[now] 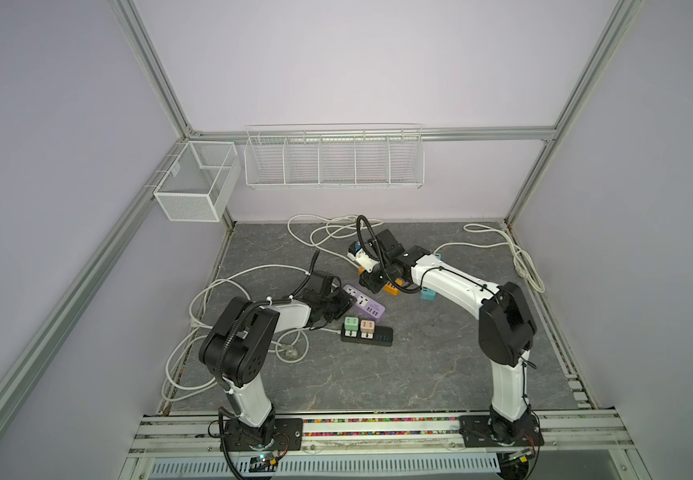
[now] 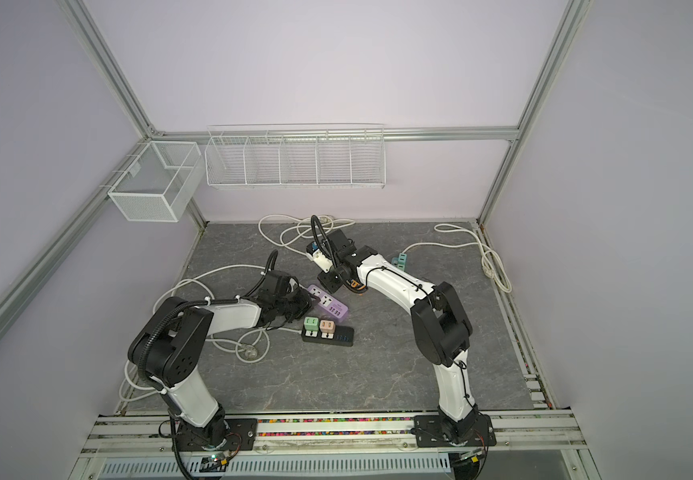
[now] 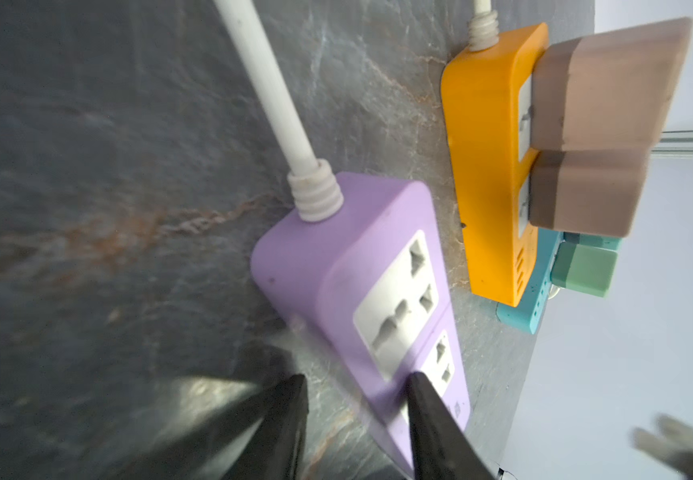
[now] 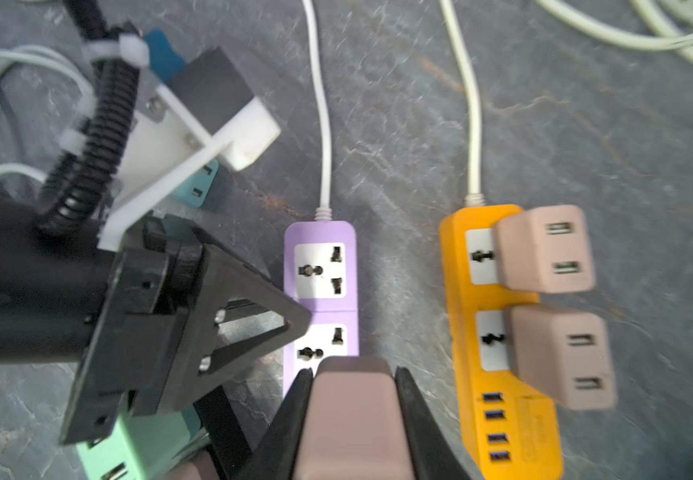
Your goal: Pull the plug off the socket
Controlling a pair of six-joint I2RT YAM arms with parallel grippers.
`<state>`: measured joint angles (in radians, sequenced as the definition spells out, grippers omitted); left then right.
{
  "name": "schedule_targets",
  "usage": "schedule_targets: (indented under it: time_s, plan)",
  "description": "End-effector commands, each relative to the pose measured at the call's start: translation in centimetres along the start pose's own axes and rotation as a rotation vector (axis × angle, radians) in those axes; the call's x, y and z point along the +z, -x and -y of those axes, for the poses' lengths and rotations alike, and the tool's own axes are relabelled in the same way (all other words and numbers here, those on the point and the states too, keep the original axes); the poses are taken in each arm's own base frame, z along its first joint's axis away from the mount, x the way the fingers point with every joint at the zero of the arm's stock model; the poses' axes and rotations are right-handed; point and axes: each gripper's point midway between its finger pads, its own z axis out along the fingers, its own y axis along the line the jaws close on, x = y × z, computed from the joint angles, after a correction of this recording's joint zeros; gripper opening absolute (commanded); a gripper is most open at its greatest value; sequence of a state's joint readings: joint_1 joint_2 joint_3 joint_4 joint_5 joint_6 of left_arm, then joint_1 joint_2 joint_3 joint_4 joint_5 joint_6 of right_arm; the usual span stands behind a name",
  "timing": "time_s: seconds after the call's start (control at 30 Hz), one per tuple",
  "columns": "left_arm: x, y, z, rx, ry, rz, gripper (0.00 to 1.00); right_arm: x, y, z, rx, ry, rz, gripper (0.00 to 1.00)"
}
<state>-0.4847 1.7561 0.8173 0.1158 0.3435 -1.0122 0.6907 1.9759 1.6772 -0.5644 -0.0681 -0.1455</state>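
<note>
My left gripper blocks the way over the purple strip, so it should back off before my right gripper sets the pinkish-beige plug beside the teal plug.
The socket is a purple power strip lying flat on the grey table, and both of its outlets show empty. My right gripper is shut on a pinkish-beige plug, held just above the strip's near end. Blurred bare prongs hang in the air. My left gripper stands with its jaws partly apart: one finger rests on the strip's face, the other over the table beside it.
An orange strip beside the purple one carries two beige plugs. A teal strip holds a green plug. A black strip holds a green and a pink plug. White cords loop around. Wire baskets hang on the back wall.
</note>
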Motion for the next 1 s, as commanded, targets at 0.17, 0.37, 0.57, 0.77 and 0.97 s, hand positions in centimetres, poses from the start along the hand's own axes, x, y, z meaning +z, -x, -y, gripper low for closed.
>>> schedule_targets:
  time_s: [0.17, 0.37, 0.57, 0.77, 0.97]
  plan:
    - [-3.9, 2.1, 3.0, 0.034, 0.016, 0.068, 0.43, -4.3, 0.9, 1.1, 0.284, -0.008, 0.089, 0.08]
    - [-7.8, 2.9, 2.9, 0.039, 0.017, 0.159, 0.45, -3.3, 0.6, 0.0, 0.454, 0.081, 0.108, 0.1]
    - [-11.6, 3.1, 1.3, 0.062, 0.042, 0.212, 0.46, -1.0, 1.4, -1.8, 0.542, 0.183, 0.126, 0.11]
    - [-14.5, 2.7, 0.2, 0.115, 0.077, 0.278, 0.51, 1.7, 2.3, -4.5, 0.573, 0.199, 0.122, 0.13]
    - [-16.5, 2.2, -1.2, 0.134, 0.098, 0.324, 0.55, 4.1, 3.0, -7.4, 0.571, 0.224, 0.118, 0.14]
